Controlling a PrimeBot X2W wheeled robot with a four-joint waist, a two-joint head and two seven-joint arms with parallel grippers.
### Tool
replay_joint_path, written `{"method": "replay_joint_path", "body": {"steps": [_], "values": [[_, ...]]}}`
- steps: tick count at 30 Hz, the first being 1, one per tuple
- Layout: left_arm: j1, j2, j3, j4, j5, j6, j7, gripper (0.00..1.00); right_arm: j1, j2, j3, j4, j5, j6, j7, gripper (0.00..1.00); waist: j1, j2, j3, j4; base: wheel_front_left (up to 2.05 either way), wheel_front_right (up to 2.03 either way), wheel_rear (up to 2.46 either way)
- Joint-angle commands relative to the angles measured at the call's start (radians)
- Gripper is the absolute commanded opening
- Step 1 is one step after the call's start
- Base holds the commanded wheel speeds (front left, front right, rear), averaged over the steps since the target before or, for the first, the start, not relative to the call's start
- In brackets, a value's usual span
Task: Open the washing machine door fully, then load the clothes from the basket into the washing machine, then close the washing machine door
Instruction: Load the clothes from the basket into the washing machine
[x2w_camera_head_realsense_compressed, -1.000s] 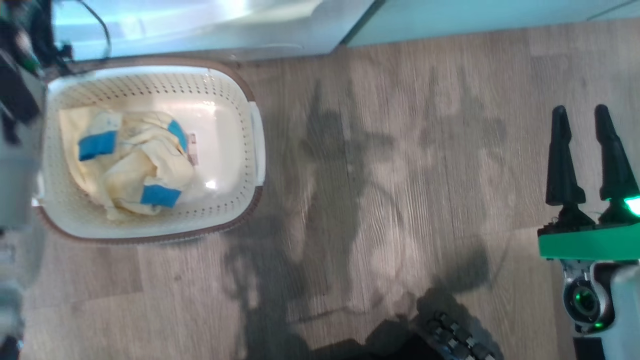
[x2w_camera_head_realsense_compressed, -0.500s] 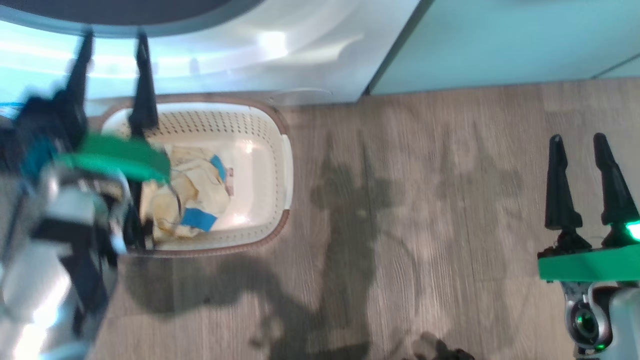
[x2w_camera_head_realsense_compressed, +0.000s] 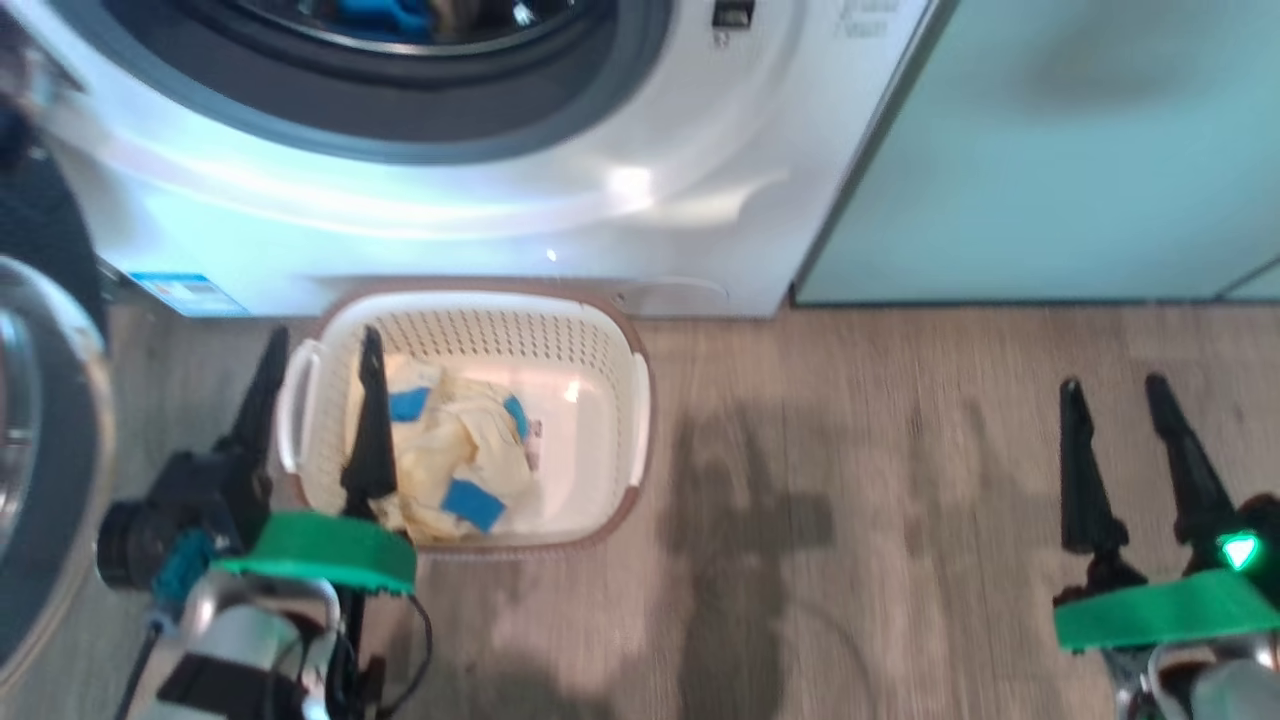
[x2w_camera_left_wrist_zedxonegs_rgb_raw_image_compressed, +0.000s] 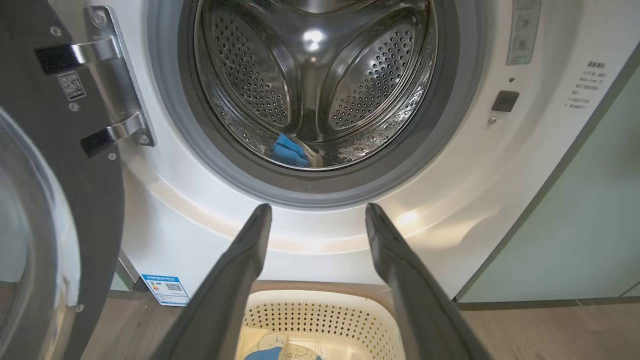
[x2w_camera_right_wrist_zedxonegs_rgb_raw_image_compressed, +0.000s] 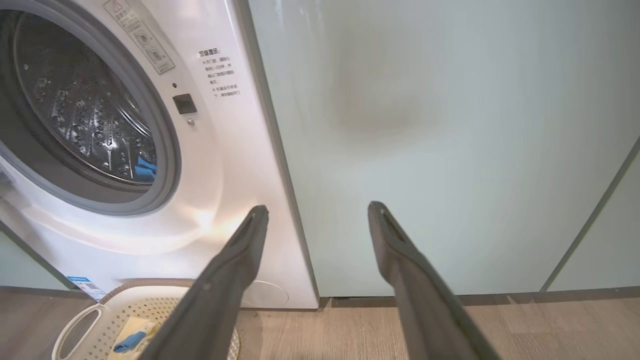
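Observation:
The basket's bare bottom (x2w_camera_head_realsense_compressed: 578, 446) can be seen next to the single crumpled heap, so the clothes (x2w_camera_head_realsense_compressed: 462, 446) will come up together and leave the basket empty when I lift them.
The white washing machine (x2w_camera_head_realsense_compressed: 640, 200) stands at the top, with its grey-ringed drum mouth (x2w_camera_left_wrist_zedxonegs_rgb_raw_image_compressed: 320, 90) uncovered. The washing machine door (x2w_camera_head_realsense_compressed: 40, 450) is swung open at the left, its hinge (x2w_camera_left_wrist_zedxonegs_rgb_raw_image_compressed: 110, 85) in the left wrist view. A blue-and-yellow garment (x2w_camera_left_wrist_zedxonegs_rgb_raw_image_compressed: 292, 150) lies in the steel drum. The cream basket (x2w_camera_head_realsense_compressed: 480, 330) sits on the floor against the machine and holds pale yellow clothes (x2w_camera_head_realsense_compressed: 460, 450) with blue patches. My left gripper (x2w_camera_head_realsense_compressed: 324, 340) is open above the basket's left handle and holds nothing. Far to the right, my right gripper (x2w_camera_head_realsense_compressed: 1112, 385) is open and empty over the floor.
A pale green cabinet panel (x2w_camera_head_realsense_compressed: 1050, 150) adjoins the machine on the right. Wood-look floor (x2w_camera_head_realsense_compressed: 850, 500) stretches between the basket and my right gripper. A small blue sticker (x2w_camera_head_realsense_compressed: 185, 293) marks the machine's lower left corner.
The head camera has tilted up, bringing the machine front and open door into view. My left arm has come into the lower left, with its fingers at the basket's left side. Both grippers stay open.

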Motion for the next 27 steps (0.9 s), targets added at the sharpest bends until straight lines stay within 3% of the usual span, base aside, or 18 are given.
{"method": "replay_joint_path", "body": {"steps": [1,14,27], "values": [[-0.011,0.014,0.035,-0.032,0.001,0.007,-0.007,1.0,0.003,-0.018,0.022,-0.027,-0.007,-0.001,-0.007,1.0,0.0002,-0.0001,-0.043,0.026,0.0,0.0,0.0],[0.146,-0.04,0.009,0.027,0.012,-0.018,-0.038,1.0,0.115,-0.034,0.05,0.005,-0.031,-0.001,-0.007,1.0,0.0002,-0.0001,-0.227,0.069,0.0,0.0,0.0],[0.216,-0.063,0.003,0.045,0.015,-0.032,-0.04,1.0,0.185,-0.028,0.056,0.001,-0.037,-0.001,-0.007,1.0,0.0002,-0.0001,-0.308,0.063,0.0,0.0,0.0]]}}
